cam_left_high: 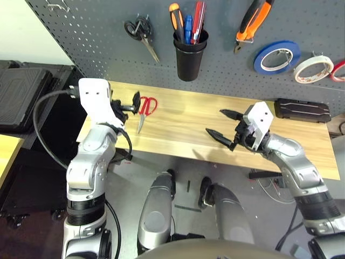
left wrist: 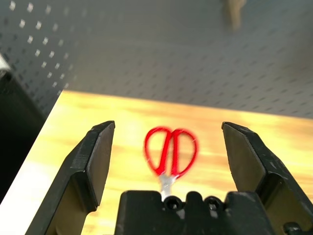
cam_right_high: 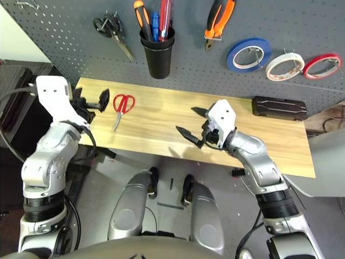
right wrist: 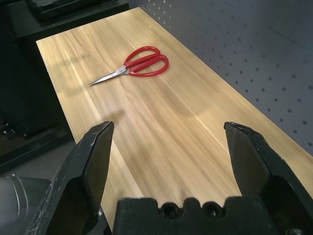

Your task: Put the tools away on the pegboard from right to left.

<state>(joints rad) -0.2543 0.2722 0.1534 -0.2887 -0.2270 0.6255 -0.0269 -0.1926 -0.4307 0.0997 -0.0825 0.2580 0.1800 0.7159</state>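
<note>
The red-handled scissors' loops [cam_right_high: 124, 102] lie free ahead of the left gripper's open fingers, so the robot should keep lowering until the fingers straddle the nearer loop's outer side [cam_right_high: 114, 103].
Red-handled scissors [cam_left_high: 145, 110] lie on the wooden table [cam_left_high: 183, 127] near its left end, blades toward me. My left gripper [cam_left_high: 132, 103] hovers just left of them, open, with the scissors [left wrist: 170, 152] centred beyond its empty jaws [left wrist: 167, 128]. Further right, my right gripper [cam_left_high: 215, 123] is open and empty over the table's middle; the scissors [right wrist: 142, 61] lie well beyond it [right wrist: 168, 126]. On the pegboard [cam_left_high: 108, 32] hang the orange-and-black pliers [cam_left_high: 253, 19] and the white tape roll [cam_left_high: 314, 68]. An orange-handled screwdriver [cam_left_high: 175, 15] stands in the black cup [cam_left_high: 190, 54].
Black-handled scissors [cam_left_high: 141, 31] hang at the pegboard's left. A blue tape roll [cam_left_high: 276, 56] and a red one [cam_left_high: 339, 70] flank the white roll. A black case [cam_left_high: 302, 110] lies at the table's back right. Dark cases [cam_left_high: 24, 91] sit left of the table.
</note>
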